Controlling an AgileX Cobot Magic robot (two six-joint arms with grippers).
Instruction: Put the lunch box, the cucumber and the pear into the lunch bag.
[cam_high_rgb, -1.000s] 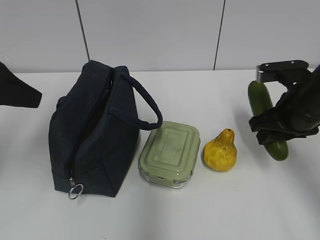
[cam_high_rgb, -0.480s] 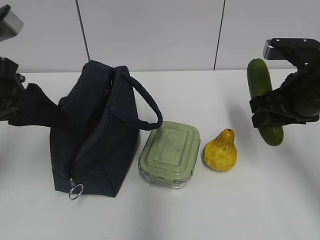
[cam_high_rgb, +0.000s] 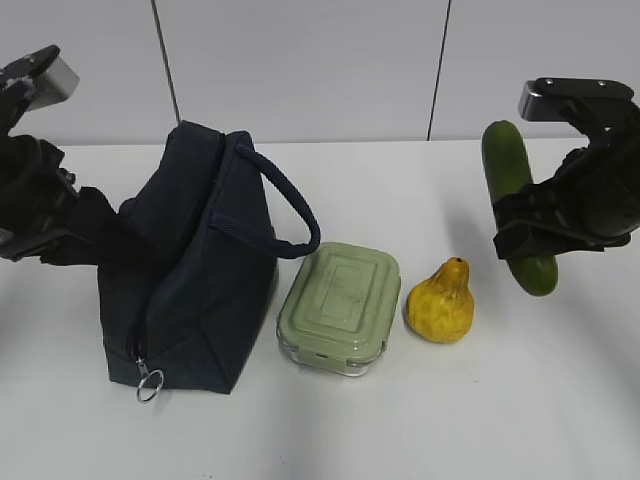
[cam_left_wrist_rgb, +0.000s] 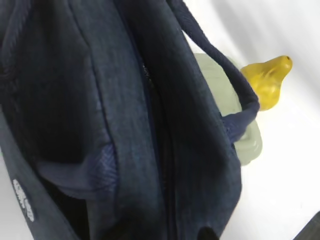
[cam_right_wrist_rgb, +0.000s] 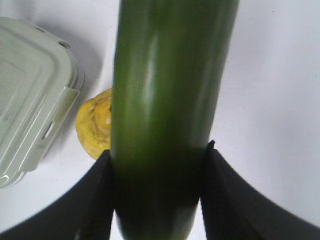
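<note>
I should pull the bag's rim (cam_left_wrist_rgb: 150, 197) open with my left gripper before my right gripper lowers the cucumber inside, because the lunch bag's opening (cam_left_wrist_rgb: 156, 105) is only a narrow slit.
The dark navy lunch bag (cam_high_rgb: 190, 270) stands at the left, its zipper ring (cam_high_rgb: 149, 381) at the front. The sage-lidded lunch box (cam_high_rgb: 340, 305) lies right of it, and the yellow pear (cam_high_rgb: 440, 305) right of the box. My right gripper (cam_high_rgb: 530, 238) is shut on the dark green cucumber (cam_high_rgb: 512, 180) and holds it above the table, right of the pear; the right wrist view shows the cucumber (cam_right_wrist_rgb: 170, 75) between the gripper's (cam_right_wrist_rgb: 159, 150) fingers. My left gripper (cam_high_rgb: 85, 225) is against the bag's left side, its fingers hidden. The left wrist view is filled by the bag (cam_left_wrist_rgb: 125, 125).
A white table (cam_high_rgb: 420, 420) meets a grey panelled wall (cam_high_rgb: 300, 60) behind. The bag's loop handle (cam_high_rgb: 290, 205) arches over toward the lunch box. In the left wrist view the pear (cam_left_wrist_rgb: 267, 80) and lunch box (cam_left_wrist_rgb: 245, 137) show past the handle (cam_left_wrist_rgb: 215, 60).
My right gripper has lifted the cucumber off the table and carried it a little left. My left arm has come in from the left edge to the bag's left side.
</note>
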